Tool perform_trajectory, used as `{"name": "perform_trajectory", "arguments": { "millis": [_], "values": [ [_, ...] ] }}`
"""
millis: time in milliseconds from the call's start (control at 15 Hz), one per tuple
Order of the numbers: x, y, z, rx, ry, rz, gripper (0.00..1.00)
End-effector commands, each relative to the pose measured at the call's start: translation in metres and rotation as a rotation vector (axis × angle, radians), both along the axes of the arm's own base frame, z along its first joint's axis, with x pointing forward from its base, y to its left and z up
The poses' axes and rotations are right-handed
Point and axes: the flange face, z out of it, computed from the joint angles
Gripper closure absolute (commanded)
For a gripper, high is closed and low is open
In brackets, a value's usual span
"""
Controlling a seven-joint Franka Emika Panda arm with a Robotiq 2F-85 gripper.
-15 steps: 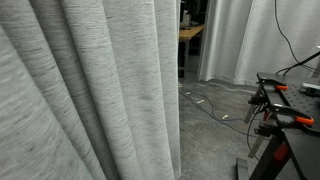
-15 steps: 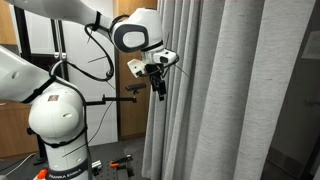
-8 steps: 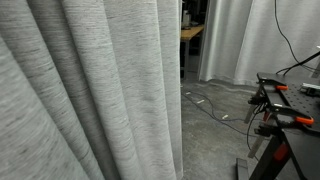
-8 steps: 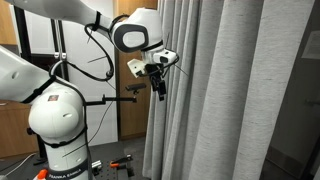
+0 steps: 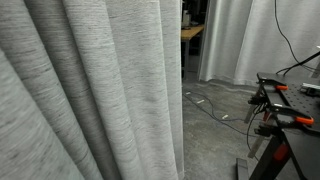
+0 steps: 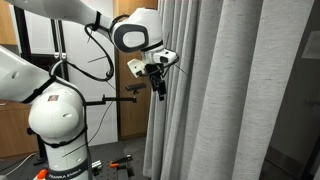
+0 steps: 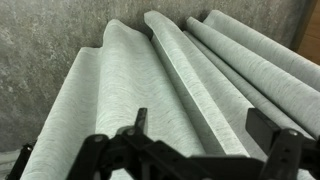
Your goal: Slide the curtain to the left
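Note:
My gripper is pointing down along the curtain's hanging folds (image 7: 185, 75). Next, I back away and turn my gripper to face the curtain's broad side (image 6: 216, 112) before I slide the curtain.
The light grey streaked curtain (image 5: 90, 90) fills most of an exterior view in deep vertical folds, and it hangs as tall folds in an exterior view (image 6: 230, 90). My gripper (image 6: 160, 76) is at the curtain's edge at about mid height, against the outermost fold. In the wrist view the curtain (image 7: 170, 70) lies close in front as raised folds. The two fingers of the gripper (image 7: 205, 128) stand wide apart in front of the fabric. The gripper is open with nothing clamped.
A smoother, paler white curtain (image 5: 240, 40) hangs farther back beside a wooden table (image 5: 190, 33). Cables (image 5: 215, 105) lie on the grey floor. A black bench with orange clamps (image 5: 290, 112) stands nearby. The white robot base (image 6: 60, 130) stands before a wooden door (image 6: 128, 110).
The curtain's free edge has crept slightly to the right in an exterior view. The arm and gripper look unmoved.

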Motion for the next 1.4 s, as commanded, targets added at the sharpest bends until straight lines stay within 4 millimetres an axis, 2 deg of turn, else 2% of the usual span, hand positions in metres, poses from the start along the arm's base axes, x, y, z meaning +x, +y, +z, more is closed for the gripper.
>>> {"name": "perform_trajectory", "arguments": {
  "millis": [0, 200, 467, 1067, 1133, 1200, 1267, 1333],
  "values": [
    [-0.002, -0.001, 0.001, -0.013, 0.063, 0.012, 0.03],
    [-0.009, -0.001, -0.001, -0.025, 0.202, 0.038, 0.0],
    [-0.016, 0.0, 0.0, -0.03, 0.296, 0.05, 0.0],
    [-0.012, -0.005, 0.004, -0.165, 0.224, 0.08, 0.0],
    [0.033, -0.014, -0.031, -0.137, 0.257, 0.08, 0.0],
    [0.03, -0.019, -0.034, -0.052, 0.344, 0.061, 0.0],
    [0.038, -0.021, -0.04, -0.019, 0.348, 0.079, 0.0],
    [0.006, -0.012, -0.024, -0.083, 0.284, 0.068, 0.0]
  ]
}}
